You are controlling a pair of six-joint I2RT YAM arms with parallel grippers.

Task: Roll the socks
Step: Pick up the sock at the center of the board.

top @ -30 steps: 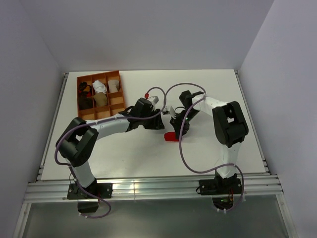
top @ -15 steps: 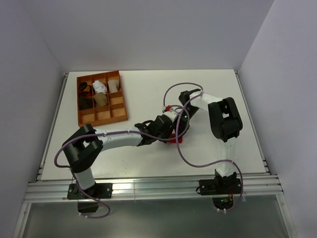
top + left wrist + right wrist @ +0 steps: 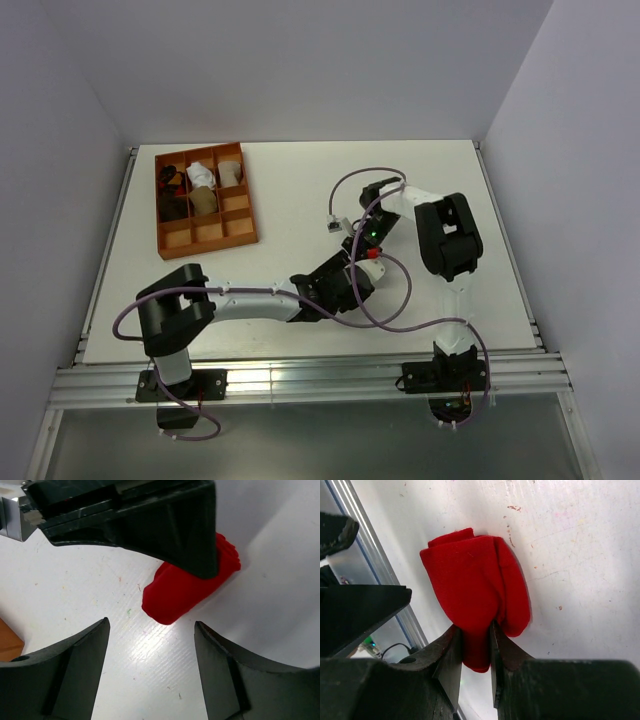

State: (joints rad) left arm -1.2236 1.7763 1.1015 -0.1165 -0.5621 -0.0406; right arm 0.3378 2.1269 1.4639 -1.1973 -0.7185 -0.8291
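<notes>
The robot's right gripper is holding the red sock and its loose end [image 3: 162, 605] faces the open fingers, so the left gripper should continue to move forward and close around the sock [image 3: 192, 590].
A red sock [image 3: 475, 580], folded into a thick bundle, lies on the white table [image 3: 580, 540]. My right gripper [image 3: 475, 629] is shut on its near end, with cloth squeezed between both fingers. In the left wrist view the same red sock [image 3: 175, 592] pokes out from under the right gripper's black finger [image 3: 150, 525]. My left gripper [image 3: 151, 626] stands open just short of the sock's free end and touches nothing. From above, the red sock [image 3: 373, 255] is hidden under the two grippers. The other socks lie rolled in the orange tray.
An orange compartment tray [image 3: 161, 222] at the back left holds several rolled bundles in its far cells. A purple cable with a white connector [image 3: 331, 225] loops over the table near the right arm. The aluminium rail [image 3: 300, 380] runs along the near edge.
My left arm has swung from beside the tray forward and right to the red sock, and its jaws have opened wider. The right gripper keeps its hold on the sock.
</notes>
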